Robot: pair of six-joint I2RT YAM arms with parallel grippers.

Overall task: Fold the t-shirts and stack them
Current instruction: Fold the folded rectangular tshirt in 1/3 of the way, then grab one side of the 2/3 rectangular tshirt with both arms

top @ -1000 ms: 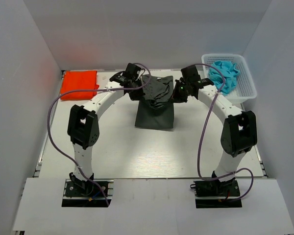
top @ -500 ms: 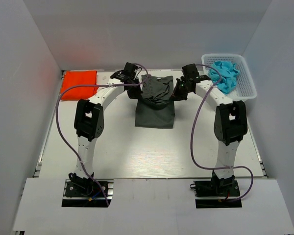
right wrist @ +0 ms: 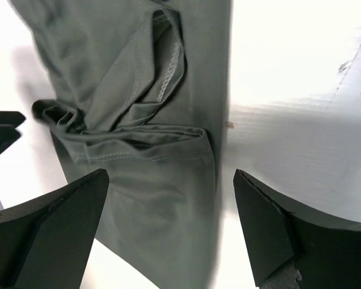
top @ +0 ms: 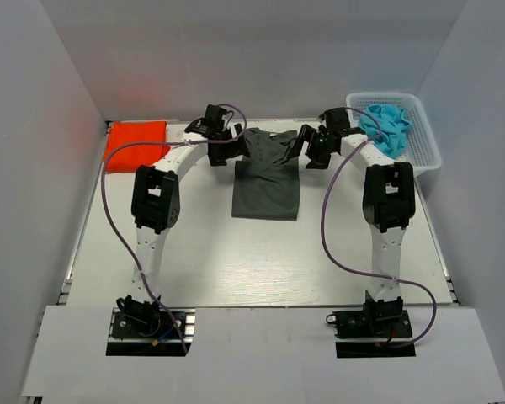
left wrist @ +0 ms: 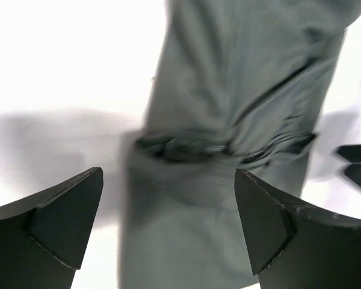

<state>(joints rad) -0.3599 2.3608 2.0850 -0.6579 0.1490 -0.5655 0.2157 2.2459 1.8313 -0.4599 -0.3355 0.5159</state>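
Note:
The grey t-shirt's smooth near half (top: 266, 194) is just as wide as its rumpled far end (top: 271, 145). The grey t-shirt will cover that end when I fold it over.
The dark charcoal-grey t-shirt (top: 266, 183) lies in a long narrow fold at the table's middle back, its far end rumpled. My left gripper (top: 236, 150) hovers open over that far end's left side, and my right gripper (top: 301, 151) hovers open over its right side. In the left wrist view the grey t-shirt (left wrist: 228, 90) spreads under the open left gripper (left wrist: 168, 174) with nothing pinched. The right wrist view shows the grey t-shirt (right wrist: 138, 72), its stitched hem showing, below the open right gripper (right wrist: 170, 174). The orange-red t-shirt (top: 135, 141) sits folded at the back left.
A white mesh basket (top: 417, 150) holding a crumpled blue cloth (top: 385, 126) stands at the back right. White walls close in the table on the left, right and back. The right gripper's fingers (left wrist: 355, 162) show at the right edge of the left wrist view.
Both grippers have opened and let go of the grey t-shirt's hem, which has dropped flatter onto the shirt's middle. Both arms have stretched further back.

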